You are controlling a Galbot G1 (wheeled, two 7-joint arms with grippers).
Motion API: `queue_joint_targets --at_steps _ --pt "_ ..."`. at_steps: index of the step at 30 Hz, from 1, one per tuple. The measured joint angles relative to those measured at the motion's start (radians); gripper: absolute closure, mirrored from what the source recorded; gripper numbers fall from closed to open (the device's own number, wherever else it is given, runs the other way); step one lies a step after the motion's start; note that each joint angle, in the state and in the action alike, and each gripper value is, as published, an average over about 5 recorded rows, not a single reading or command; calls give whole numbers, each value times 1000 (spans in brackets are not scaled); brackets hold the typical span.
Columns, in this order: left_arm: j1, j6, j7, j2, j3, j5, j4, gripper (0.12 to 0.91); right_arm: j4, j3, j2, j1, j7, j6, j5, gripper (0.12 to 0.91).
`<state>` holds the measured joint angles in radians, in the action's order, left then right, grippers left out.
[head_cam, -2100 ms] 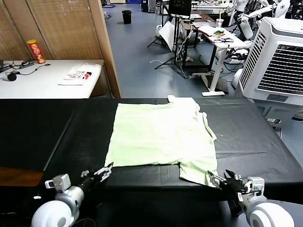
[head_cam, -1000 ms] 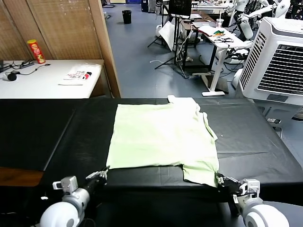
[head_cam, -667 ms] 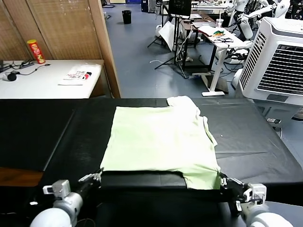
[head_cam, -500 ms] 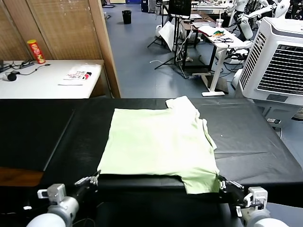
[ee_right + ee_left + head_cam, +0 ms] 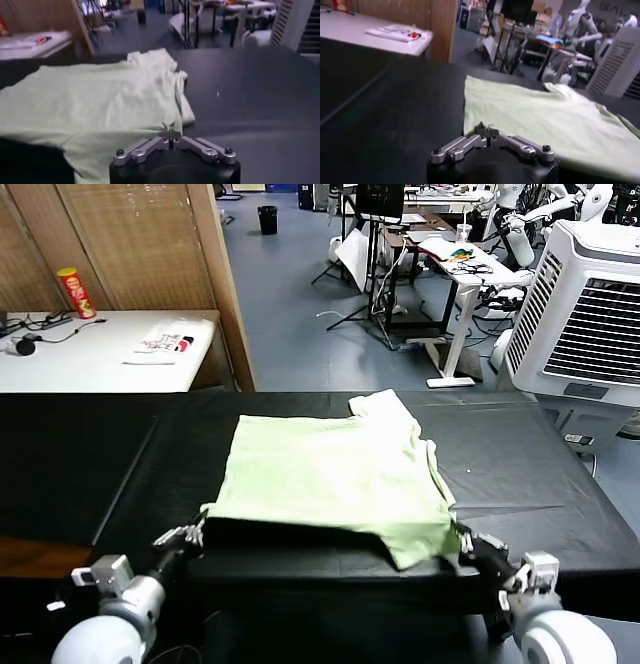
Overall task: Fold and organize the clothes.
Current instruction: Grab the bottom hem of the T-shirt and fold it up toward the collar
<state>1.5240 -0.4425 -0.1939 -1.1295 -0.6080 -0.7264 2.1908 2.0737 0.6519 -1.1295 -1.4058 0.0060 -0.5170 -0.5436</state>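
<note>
The shirt's raised near edge has a flap drooping (image 5: 408, 544) below it, so next I lay the flap down flat before my left gripper pulls the shirt's near corner (image 5: 212, 509) closer.
The pale green shirt (image 5: 330, 469) lies on the black table (image 5: 80, 454), collar end at the right. Its near hem is raised off the tabletop, with a dark gap under it. My left gripper (image 5: 196, 528) is shut on the near left corner of the hem. My right gripper (image 5: 462, 540) is shut on the near right corner. In the left wrist view the closed jaws (image 5: 487, 131) pinch the edge of the shirt (image 5: 545, 115). The right wrist view shows the jaws (image 5: 171, 133) shut on a fold of the shirt (image 5: 100, 95).
A white side table (image 5: 90, 364) at the back left carries a white printed packet (image 5: 165, 342) and a red can (image 5: 75, 292). A wooden partition (image 5: 215, 284) stands behind the table. A large white air cooler (image 5: 590, 304) stands at the right.
Both grippers have risen with the near hem in them. The shirt's near edge now is lifted off the table and the cloth looks shorter.
</note>
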Motion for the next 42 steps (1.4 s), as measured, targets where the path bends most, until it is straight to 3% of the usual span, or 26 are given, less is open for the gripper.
queue_joint_targets --at_steps 8,18,32,35,39,42 --pt "-88 8 5 8 37 24 -75 904 -112 -74 29 126 -4 20 9 903" --pt "-180 16 9 19 65 42 -180 904 -245 -176 20 237 -24 38 57 903" --pt "-270 23 19 34 106 68 -304 904 -321 -215 -4 285 -35 47 68 901" --pt "-285 23 19 34 115 69 -320 904 -320 -210 -5 280 -39 47 51 829" --pt "-301 24 18 30 123 70 -331 903 -302 -193 -1 261 -56 43 4 639" --pt "-306 26 19 26 123 70 -331 835 -272 -172 5 237 -57 39 -16 471"
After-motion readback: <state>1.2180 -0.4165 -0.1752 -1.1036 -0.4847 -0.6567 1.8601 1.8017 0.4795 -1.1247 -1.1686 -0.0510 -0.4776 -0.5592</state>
